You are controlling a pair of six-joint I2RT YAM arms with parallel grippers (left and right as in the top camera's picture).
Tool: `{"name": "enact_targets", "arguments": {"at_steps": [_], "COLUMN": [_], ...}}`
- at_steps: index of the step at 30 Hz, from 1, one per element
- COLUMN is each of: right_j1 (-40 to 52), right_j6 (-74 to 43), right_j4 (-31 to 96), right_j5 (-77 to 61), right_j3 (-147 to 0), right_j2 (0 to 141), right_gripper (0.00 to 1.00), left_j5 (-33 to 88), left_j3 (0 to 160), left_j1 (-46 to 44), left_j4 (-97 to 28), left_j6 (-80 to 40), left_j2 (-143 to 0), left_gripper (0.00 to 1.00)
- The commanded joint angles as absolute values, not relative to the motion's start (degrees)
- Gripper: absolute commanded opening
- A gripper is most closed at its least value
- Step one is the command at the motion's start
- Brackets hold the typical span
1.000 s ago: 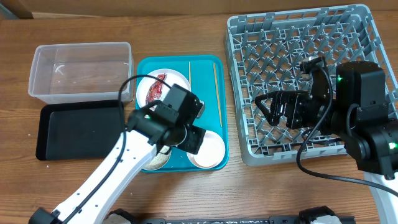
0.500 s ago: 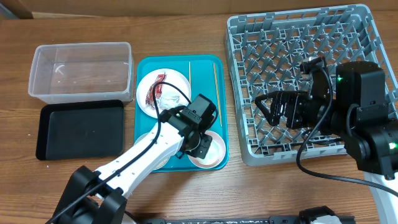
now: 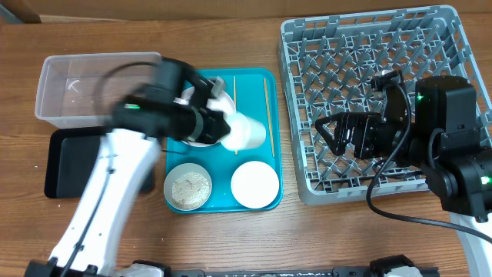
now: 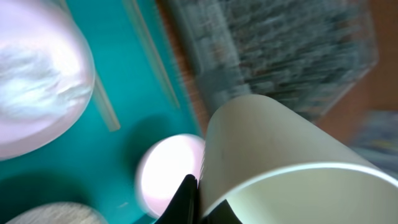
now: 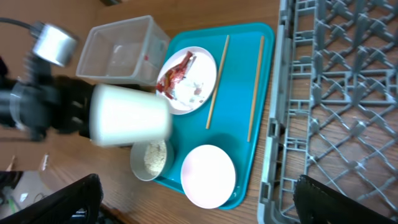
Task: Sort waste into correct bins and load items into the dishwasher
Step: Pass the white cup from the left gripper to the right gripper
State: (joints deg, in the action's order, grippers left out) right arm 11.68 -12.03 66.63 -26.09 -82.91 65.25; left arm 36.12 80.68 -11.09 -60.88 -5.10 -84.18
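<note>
The white cup (image 3: pixel 241 131) is in my left gripper, across the teal tray from the dishwasher rack, so next my right gripper grabs the cup's loose end (image 3: pixel 259 133) and loads the cup.
My left gripper (image 3: pixel 225 129) is shut on the rim of a small white cup (image 3: pixel 246 131), held on its side above the teal tray (image 3: pixel 251 83). In the left wrist view one black finger (image 4: pixel 186 198) presses the outside of the cup (image 4: pixel 286 143). The round plate (image 5: pixel 188 82) carries a red-and-white wrapper (image 5: pixel 173 75). Two chopsticks (image 3: pixel 268 115) lie on the tray. One bowl (image 3: pixel 188 187) holds rice grains, and a white bowl (image 3: pixel 255 185) sits beside it. My right gripper (image 3: pixel 330 132) hangs open over the grey dishwasher rack (image 3: pixel 377 46).
The clear tub (image 3: pixel 100 85) stands at the back left, with the black tray (image 3: pixel 73 165) in front of it. My left arm crosses over both. Bare wood runs along the table's front edge.
My left gripper has shut on the cup at the tray's front and lifted it up and back over the tray. The left arm has swung to the left. The right arm has stayed still.
</note>
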Motion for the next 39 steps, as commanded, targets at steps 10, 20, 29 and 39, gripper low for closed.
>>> {"name": "enact_targets", "arguments": {"at_steps": [10, 20, 29, 39], "right_j1": [12.0, 24.9, 29.3, 28.6], "right_j6": [-0.8, -3.1, -9.2, -11.2], "right_j4": [51.3, 35.6, 26.0, 23.1], "right_j5": [-64.1, -76.6, -73.5, -70.3], "right_j3": [-80.1, -80.1, -80.1, -80.1], "right_j2": [73.8, 82.2, 82.5, 82.5], "right_gripper": [0.83, 0.79, 0.78, 0.80], "left_j5": [86.5, 84.8, 81.9, 81.8], "left_j3": [81.6, 81.6, 81.6, 81.6], "left_j1": [2.2, 1.8, 1.8, 1.8], "left_j4": [-72.2, -71.5, -72.2, -72.8], "left_j6": [11.4, 11.6, 11.6, 11.6], "left_j2": [-83.6, -83.6, -83.6, -83.6], "left_gripper": [0.04, 0.04, 0.04, 0.04]}}
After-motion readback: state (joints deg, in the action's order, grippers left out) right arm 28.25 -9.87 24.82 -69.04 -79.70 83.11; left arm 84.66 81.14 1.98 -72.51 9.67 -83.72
